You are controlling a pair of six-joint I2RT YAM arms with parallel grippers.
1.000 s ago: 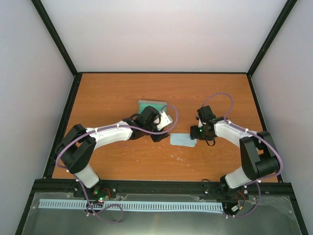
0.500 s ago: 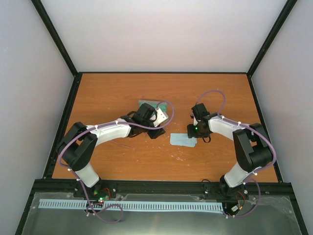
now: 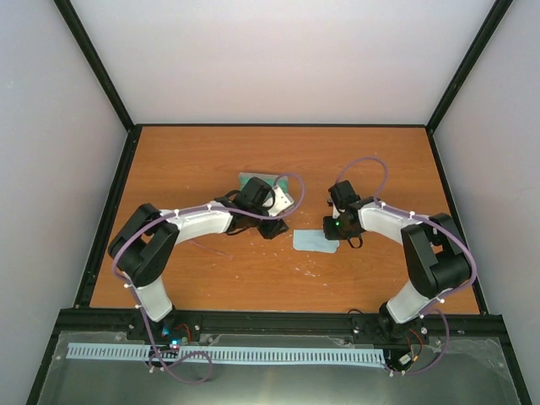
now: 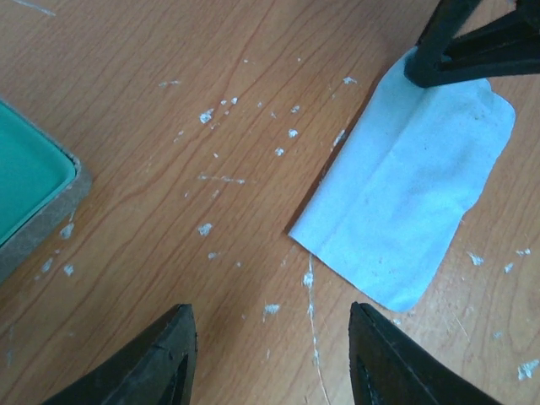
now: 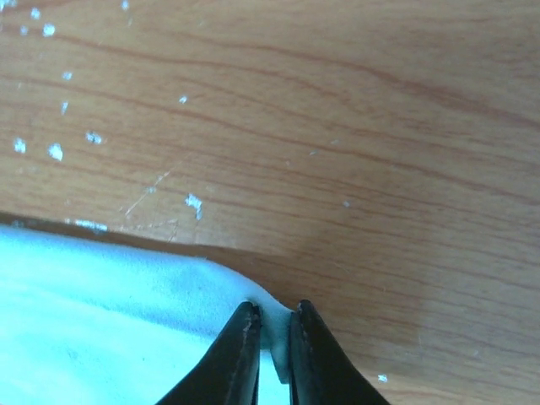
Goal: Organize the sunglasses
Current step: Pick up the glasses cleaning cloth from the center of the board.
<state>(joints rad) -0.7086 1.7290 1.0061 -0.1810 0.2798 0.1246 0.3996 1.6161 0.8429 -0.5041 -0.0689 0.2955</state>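
Next, my left gripper takes the free corner nearest the grey case before lifting, because my right gripper is pinching only one corner of the light blue cloth.
No sunglasses show in any view. A light blue cloth lies flat on the wooden table between the two arms. My right gripper is shut on a corner of the cloth, with a small fold of fabric pinched between its fingertips. In the left wrist view the cloth lies ahead to the right, and the right gripper's fingers press on its far corner. My left gripper stands open just above bare wood, a little short of the cloth's near edge, with nothing between its fingers.
A grey case with teal lining lies open behind the left wrist; its corner shows at the left of the left wrist view. White flecks and scratches mark the tabletop. Black frame rails border the table.
My right gripper has come down on the cloth's corner and closed on it. The left arm has shifted slightly left and back, its jaws unchanged.
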